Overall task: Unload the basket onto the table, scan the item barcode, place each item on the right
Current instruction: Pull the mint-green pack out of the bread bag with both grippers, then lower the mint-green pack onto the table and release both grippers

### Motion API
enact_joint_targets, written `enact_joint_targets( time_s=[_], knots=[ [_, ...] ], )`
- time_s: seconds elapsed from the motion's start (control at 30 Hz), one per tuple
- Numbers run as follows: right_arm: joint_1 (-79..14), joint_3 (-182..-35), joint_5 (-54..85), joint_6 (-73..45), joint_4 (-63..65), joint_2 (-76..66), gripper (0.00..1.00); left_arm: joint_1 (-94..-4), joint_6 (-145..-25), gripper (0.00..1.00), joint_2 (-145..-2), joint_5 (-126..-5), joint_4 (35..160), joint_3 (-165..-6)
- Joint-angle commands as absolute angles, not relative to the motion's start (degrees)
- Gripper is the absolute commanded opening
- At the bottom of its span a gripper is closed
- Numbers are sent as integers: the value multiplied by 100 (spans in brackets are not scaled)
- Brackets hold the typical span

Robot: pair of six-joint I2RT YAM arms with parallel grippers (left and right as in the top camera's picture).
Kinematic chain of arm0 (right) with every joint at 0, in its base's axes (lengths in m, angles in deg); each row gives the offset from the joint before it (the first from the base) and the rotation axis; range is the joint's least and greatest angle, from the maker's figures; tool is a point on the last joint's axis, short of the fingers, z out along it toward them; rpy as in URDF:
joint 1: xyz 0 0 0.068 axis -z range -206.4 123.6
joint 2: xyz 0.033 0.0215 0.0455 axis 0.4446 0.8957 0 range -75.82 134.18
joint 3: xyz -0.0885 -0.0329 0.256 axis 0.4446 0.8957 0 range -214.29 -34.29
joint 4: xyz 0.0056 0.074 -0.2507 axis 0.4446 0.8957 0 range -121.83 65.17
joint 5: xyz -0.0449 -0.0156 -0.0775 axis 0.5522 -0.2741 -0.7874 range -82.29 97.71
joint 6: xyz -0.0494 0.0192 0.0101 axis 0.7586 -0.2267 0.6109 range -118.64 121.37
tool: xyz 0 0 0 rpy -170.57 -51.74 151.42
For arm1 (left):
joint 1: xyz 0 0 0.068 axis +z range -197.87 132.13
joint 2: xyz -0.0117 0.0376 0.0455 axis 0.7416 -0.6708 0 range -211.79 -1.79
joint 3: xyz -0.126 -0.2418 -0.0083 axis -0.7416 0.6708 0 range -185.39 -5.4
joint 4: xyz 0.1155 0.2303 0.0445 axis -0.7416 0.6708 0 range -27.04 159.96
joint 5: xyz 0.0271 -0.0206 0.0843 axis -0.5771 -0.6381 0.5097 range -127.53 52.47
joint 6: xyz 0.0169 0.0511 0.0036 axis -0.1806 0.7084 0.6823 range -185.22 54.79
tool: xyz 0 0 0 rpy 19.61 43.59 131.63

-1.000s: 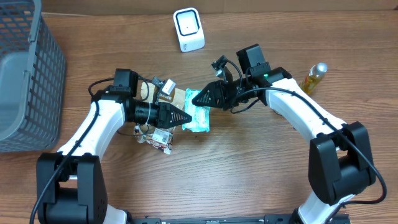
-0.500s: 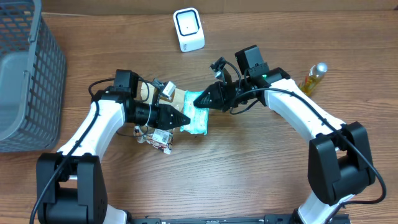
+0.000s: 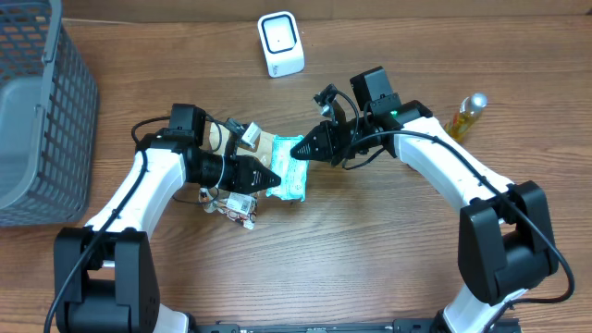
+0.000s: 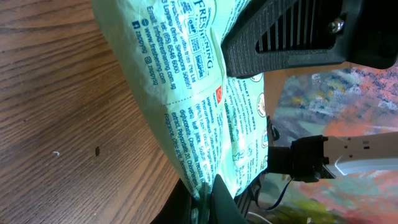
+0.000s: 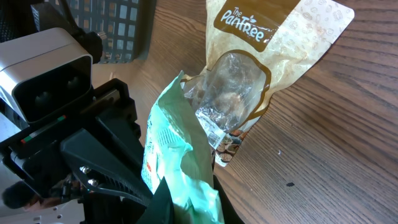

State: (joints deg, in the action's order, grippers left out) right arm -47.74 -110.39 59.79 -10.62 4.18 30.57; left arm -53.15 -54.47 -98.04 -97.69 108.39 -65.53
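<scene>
My grippers are holding the wipes packet (image 3: 289, 173) creased between them, so my right gripper should lay the packet flat and free its upper edge (image 3: 288, 140) for my left gripper to take.
The item, a pale green wipes packet (image 3: 292, 172), hangs just over the table between the two arms. My left gripper (image 3: 277, 178) is shut on its lower left edge; in the left wrist view the packet (image 4: 193, 93) fills the frame with my left gripper (image 4: 208, 194) pinching its seam. At the packet's upper end my right gripper (image 3: 299, 150) is shut on it, and the right wrist view has the crumpled green film (image 5: 171, 155) caught in that gripper (image 5: 189, 200). Printed text shows on the packet, but no barcode is visible. The white scanner (image 3: 280, 43) stands at the back.
A brown Pantree snack pouch (image 3: 260, 144) (image 5: 261, 56) lies flat to the left of the packet, under the left gripper. The pouch's clear window (image 3: 235, 205) sits under the left arm. A grey mesh basket (image 3: 42, 111) is at the far left, and a yellow bottle (image 3: 467, 115) at the right.
My right gripper has closed from part open onto the packet's upper end. The left gripper has stayed shut on the packet, which has shifted slightly.
</scene>
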Motion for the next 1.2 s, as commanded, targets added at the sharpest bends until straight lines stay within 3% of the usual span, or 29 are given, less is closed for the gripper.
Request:
enact_joint_targets(
  time_s=[0.0,0.13,0.27,0.4,0.7,1.17],
  knots=[
    [-4733,-11026,6024,-1032,376,2969,4,-5356,-5318,4,-9806,-9719,10865,-6619],
    [-4733,-11026,5937,-1030,433,2969,4,-5356,-5320,5,-9806,-9225,10837,-6619],
    [-4733,-11026,5480,-1030,663,2969,4,-5356,-5729,17,-9806,-8147,10743,-6619],
    [-4733,-11026,4864,-1030,986,2969,4,-5356,-6317,18,-9806,-7417,10664,-6619],
    [-4768,-10877,4372,-1008,1174,2972,4,-5365,-6566,23,-9806,-7415,10531,-6619],
    [-5144,-9830,3723,-1014,35,2974,4,-5813,-6719,24,-9806,-6855,10463,-6619]
  ],
)
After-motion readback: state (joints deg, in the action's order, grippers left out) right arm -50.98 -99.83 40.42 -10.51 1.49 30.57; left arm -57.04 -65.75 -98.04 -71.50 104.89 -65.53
